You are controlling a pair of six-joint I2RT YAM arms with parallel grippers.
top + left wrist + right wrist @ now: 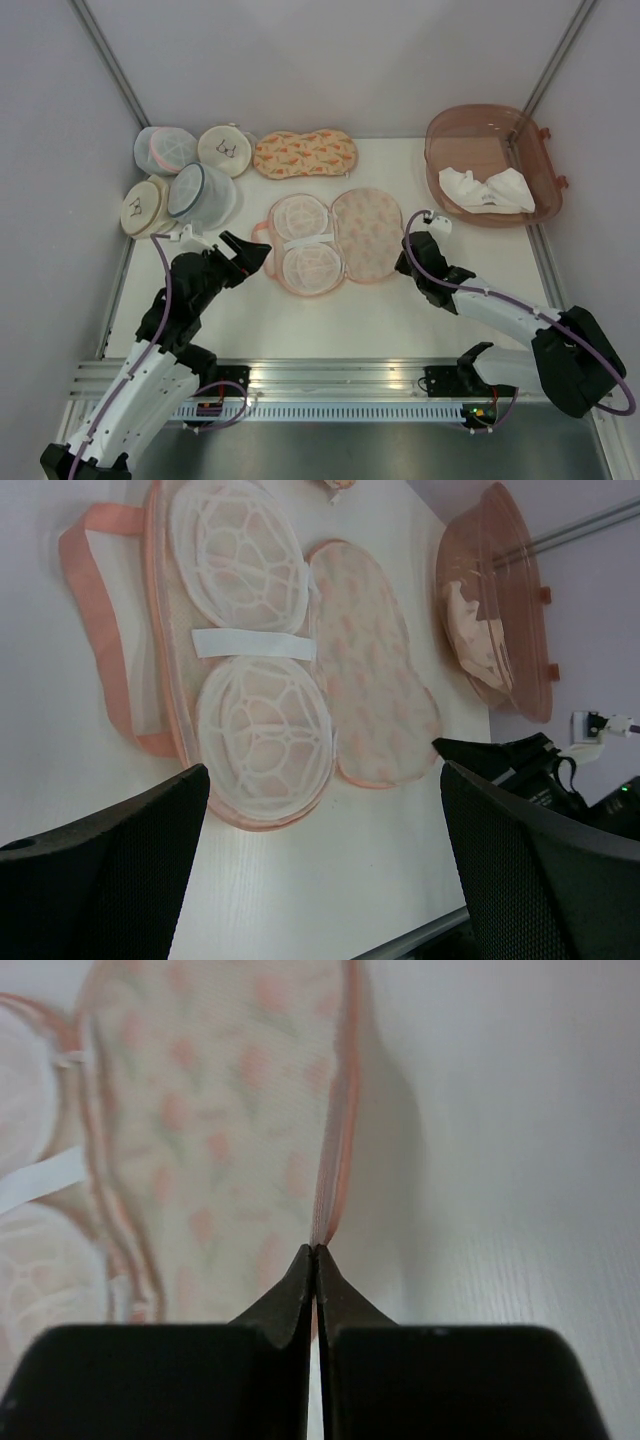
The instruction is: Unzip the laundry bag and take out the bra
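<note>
I should now fold the lid over until it covers the cups, because my right gripper is pinching the lid's pink edging (342, 1145) and the half with the cups (308, 244) is lying flat.
The peach laundry bag (368, 235) lies unzipped and spread flat in the middle of the table, its pale printed lid (370, 670) folded out to the right. The bag's inner frame (300, 240) rests in the left half as two white cups (262, 730) crossed by a white band. My right gripper (405, 262) is at the lid's right edge. In the right wrist view it (316, 1252) is shut on the pink zipper edging (335, 1160). My left gripper (247, 250) hovers just left of the bag, open (322, 780) and holding nothing.
A second, closed peach case (305, 154) lies at the back. Several round mesh pouches (185, 175) cluster at the back left. A translucent pink bin (530, 140) at the back right holds white fabric (487, 190). Metal rail along the near edge (330, 375).
</note>
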